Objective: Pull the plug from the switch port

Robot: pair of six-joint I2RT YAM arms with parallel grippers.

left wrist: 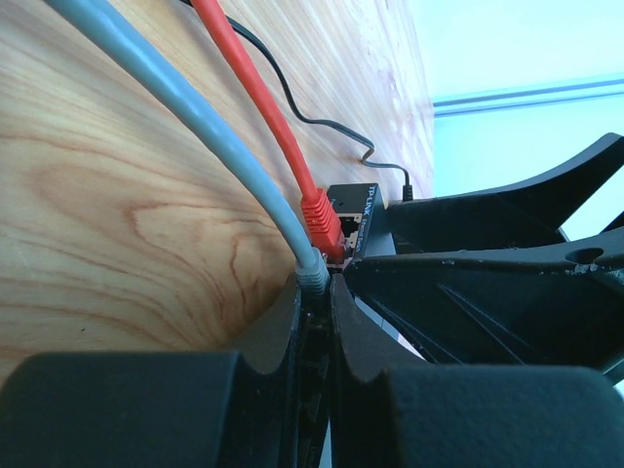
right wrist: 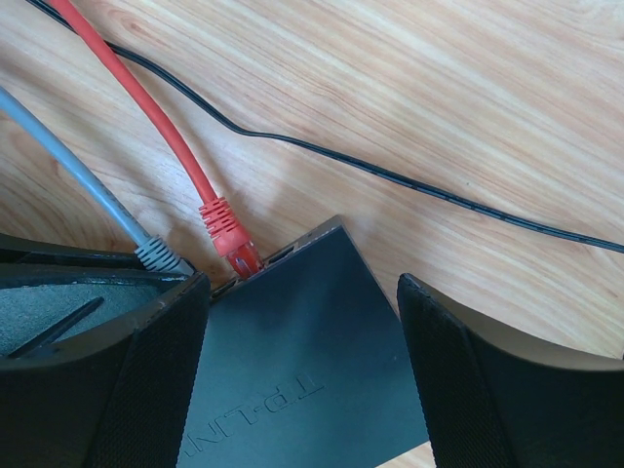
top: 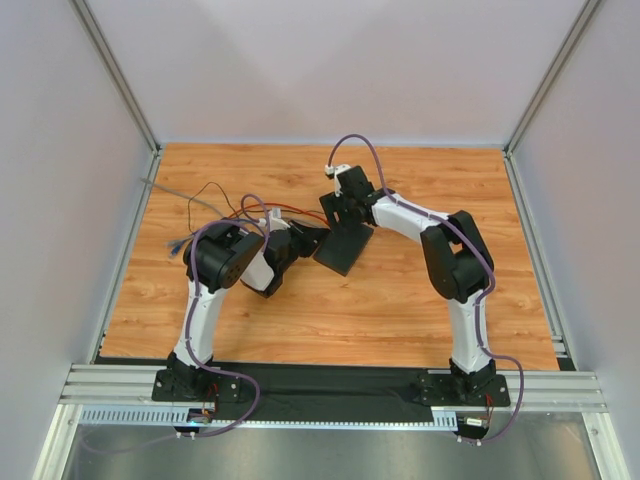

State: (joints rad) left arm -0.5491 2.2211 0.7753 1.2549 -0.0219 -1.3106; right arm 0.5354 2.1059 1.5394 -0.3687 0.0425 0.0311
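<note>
I see the switch crooked [top: 343, 247] to my left gripper. I should let go of the grey plug and use my right gripper to turn the switch straight from its far side [top: 360, 254].
The switch [top: 346, 250] is a flat black box in the middle of the wooden table; it also shows in the right wrist view [right wrist: 302, 370]. A red plug [right wrist: 226, 229] and a grey plug [right wrist: 161, 255] sit at its port edge. My left gripper [left wrist: 314, 288] is shut on the grey plug [left wrist: 314, 273], right at the switch's ports [left wrist: 353, 210], with the red plug [left wrist: 322, 222] beside it. My right gripper [right wrist: 302, 283] is open and straddles the switch from above, one finger [right wrist: 146, 380] at its left edge, the other [right wrist: 507, 380] a little clear of its right edge.
A thin black power cable [right wrist: 409, 180] runs across the table behind the switch. The red cable [top: 270, 210] and the grey cable [top: 170, 187] trail off to the left. Grey walls and metal rails enclose the table.
</note>
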